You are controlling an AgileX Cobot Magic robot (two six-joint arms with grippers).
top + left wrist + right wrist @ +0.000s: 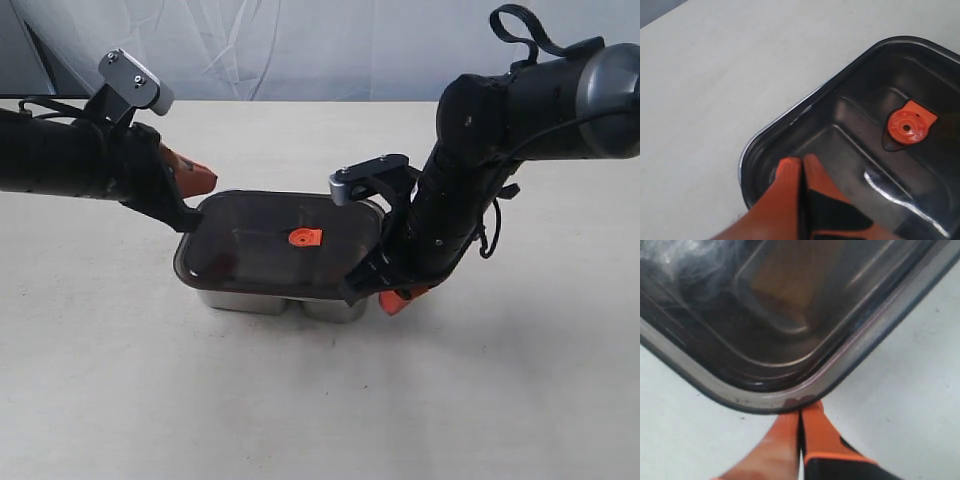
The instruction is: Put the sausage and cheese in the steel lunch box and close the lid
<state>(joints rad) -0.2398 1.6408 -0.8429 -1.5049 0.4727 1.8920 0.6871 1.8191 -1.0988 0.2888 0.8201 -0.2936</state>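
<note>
Next, I raise my right gripper and press it down on the lid's top (337,268), because the ends of its fingers are below the edge of the lid's near corner (777,401).
The dark smoky lid (270,245) with its orange tab (304,238) lies on top of the steel lunch box (250,300), covering it. My left gripper (208,180) is shut with nothing held, its tips (801,162) over the lid's (880,85) far left corner; a strip of steel rim (771,128) shows beside it. My right gripper (396,300) is also shut and empty, its tips (801,407) against the edge of the lid's (790,315) near right corner. Sausage and cheese are hidden; only a dim tan patch (782,282) shows through the lid.
The lunch box stands mid-table on a pale beige tabletop (320,400). A light wrinkled backdrop (320,45) closes off the far edge. The right arm (500,130) arches over the table to the right of the box.
</note>
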